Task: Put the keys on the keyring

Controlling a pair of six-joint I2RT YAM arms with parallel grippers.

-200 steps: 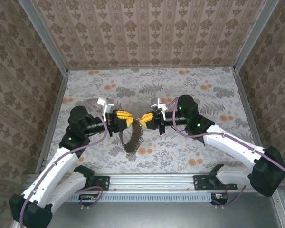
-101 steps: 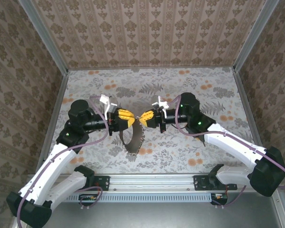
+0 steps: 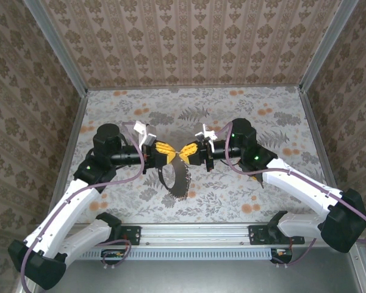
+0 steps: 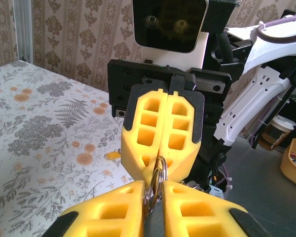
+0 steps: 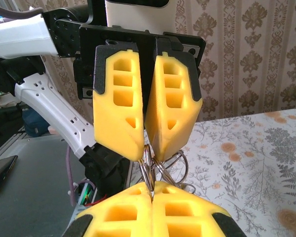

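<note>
The metal rings bunch up and cross between both grippers' fingers, so my left gripper should hold them while my right gripper opens, backs away and grips again close by.
My two grippers meet tip to tip above the middle of the table. The keyring hangs under them as a grey-brown loop. Its metal rings run between both pairs of yellow fingers. My right gripper is shut, pinching a ring at its tips. My left gripper has closed on the rings with only a narrow gap left, and the rings fill that gap. From above, the left gripper and right gripper are almost touching. A tiny yellow-orange piece, apparently a key, lies on the table beyond.
The floral tablecloth spreads around both arms. Patterned walls with metal corner posts close in the back and sides. A metal rail runs along the near edge by the arm bases.
My left gripper moved right toward the right gripper until the tips met. Its jaws narrowed onto the rings. The hanging loop shifted slightly right. The right gripper barely moved.
</note>
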